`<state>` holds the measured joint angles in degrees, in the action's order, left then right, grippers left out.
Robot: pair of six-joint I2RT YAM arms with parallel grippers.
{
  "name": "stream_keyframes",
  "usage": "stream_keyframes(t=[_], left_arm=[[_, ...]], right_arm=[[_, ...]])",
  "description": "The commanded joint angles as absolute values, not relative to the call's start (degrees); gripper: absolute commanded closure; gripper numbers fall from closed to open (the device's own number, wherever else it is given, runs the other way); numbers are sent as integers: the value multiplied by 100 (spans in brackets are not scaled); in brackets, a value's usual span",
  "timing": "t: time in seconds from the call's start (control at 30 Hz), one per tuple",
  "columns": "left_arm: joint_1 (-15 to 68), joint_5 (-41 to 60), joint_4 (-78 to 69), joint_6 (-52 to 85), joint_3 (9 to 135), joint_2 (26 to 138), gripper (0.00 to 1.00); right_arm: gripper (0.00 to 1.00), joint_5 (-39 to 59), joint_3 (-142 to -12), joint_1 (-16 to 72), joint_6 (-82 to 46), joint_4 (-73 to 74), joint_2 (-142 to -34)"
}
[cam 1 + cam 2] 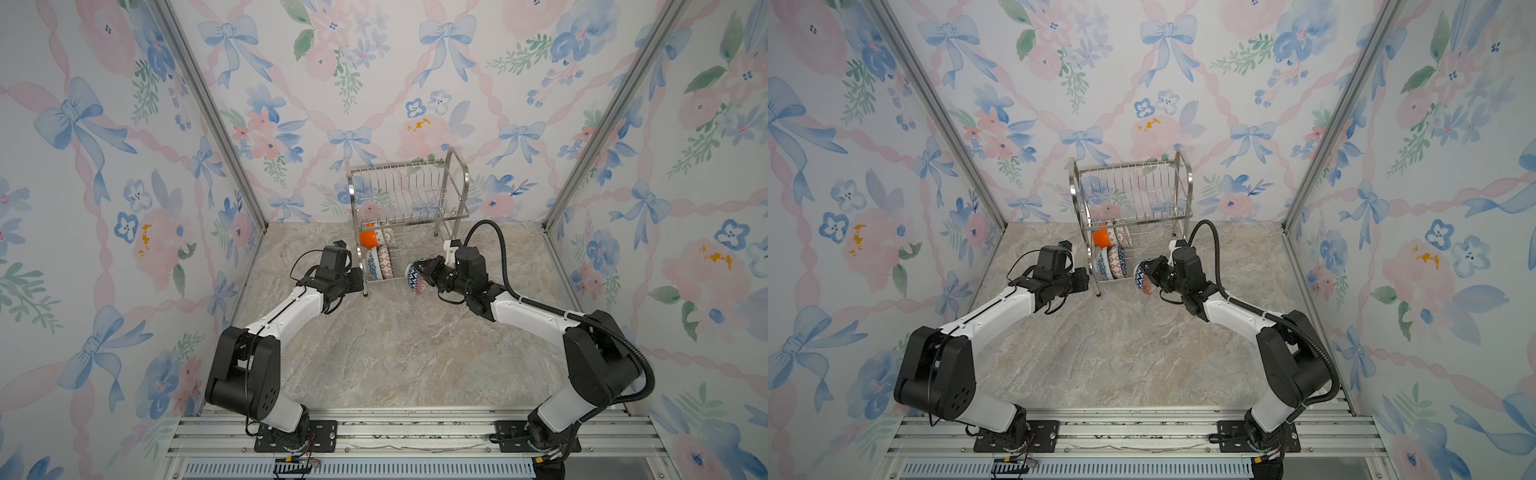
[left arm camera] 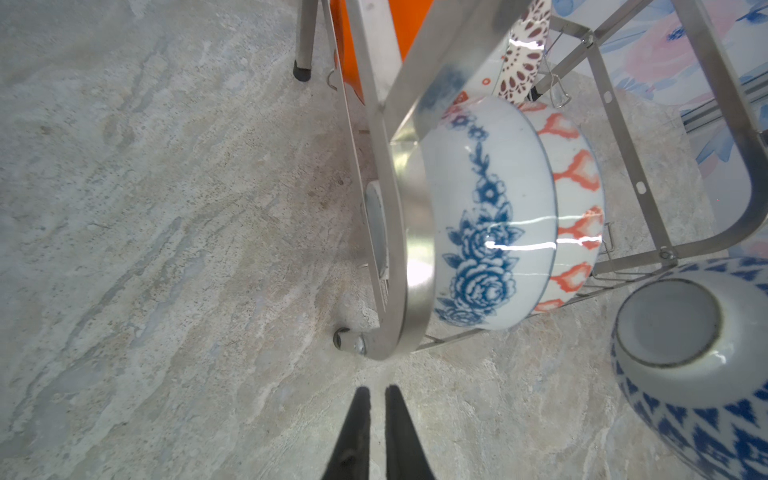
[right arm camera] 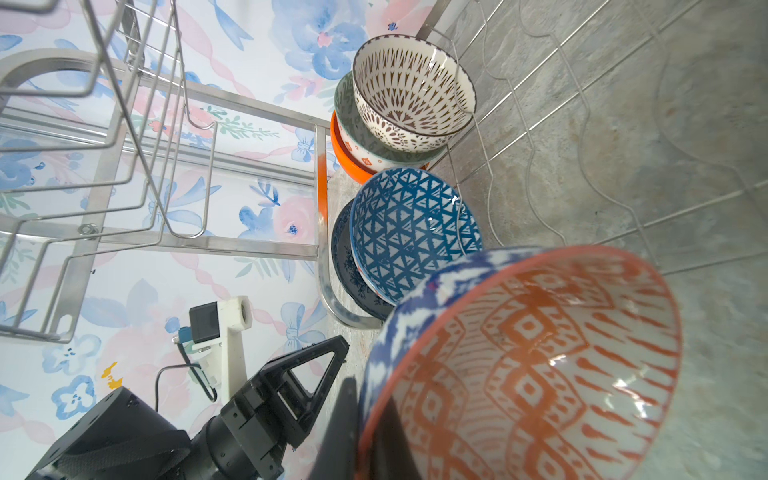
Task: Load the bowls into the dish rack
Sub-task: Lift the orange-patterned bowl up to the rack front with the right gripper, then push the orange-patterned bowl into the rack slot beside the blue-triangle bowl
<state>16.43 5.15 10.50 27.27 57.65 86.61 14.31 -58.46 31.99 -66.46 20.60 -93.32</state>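
Observation:
My left gripper needs to open its fingers, clamp the frame (image 2: pixel 397 334) and pull the rack closer before the bowl is loaded, because the fingers are short of the rack's side frame (image 2: pixel 414 268).
The steel dish rack (image 1: pixel 409 183) (image 1: pixel 1133 187) stands at the back of the table, and several bowls stand on edge in its lower tier. They include a plain orange one (image 1: pixel 368 237), a white lattice one (image 3: pixel 411 91), a blue triangle one (image 3: pixel 411 232) and a blue floral one (image 2: pixel 490 216). My right gripper (image 1: pixel 424 274) (image 3: pixel 370 390) is shut on the rim of a bowl that is blue outside and orange inside (image 3: pixel 540 357) (image 2: pixel 685 374), tilted at the rack's front right. My left gripper (image 2: pixel 377 388) (image 1: pixel 356 279) hovers by the rack's front left leg. Its fingers are a narrow gap apart and hold nothing.
The rack's upper tier (image 1: pixel 407 195) holds nothing. Its curved side frame (image 2: pixel 415 232) is just ahead of the left fingers. Marble tabletop (image 1: pixel 395 353) spreads in front of the rack. Floral walls close in on both sides and behind.

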Motion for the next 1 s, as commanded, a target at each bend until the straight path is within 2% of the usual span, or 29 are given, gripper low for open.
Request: stream_keyframes(t=[0.0,0.17,0.27,0.43,0.63,0.97], left_arm=[[1596,613,1134,2842,5906,8459,80],[1595,511,1112,3273,6188,8574,75],[1610,380,1065,3456,6274,8746,63],[1626,207,897,3724,6285,8885,57],[1635,64,837,3900,6347,9024,64],[1911,9,741,3917,6571,9320,65]], right_arm=[[100,1298,-5823,3261,-6563,2234,-8964],[100,1213,-5669,3271,-6563,2196,-8842],[100,1195,-5676,3270,-6575,2209,-8837],[100,1219,-5799,3270,-6530,2125,-8851],[100,1205,-5789,3252,-6496,2050,-8790],[100,1230,-5811,3195,-6460,1917,-8764]])
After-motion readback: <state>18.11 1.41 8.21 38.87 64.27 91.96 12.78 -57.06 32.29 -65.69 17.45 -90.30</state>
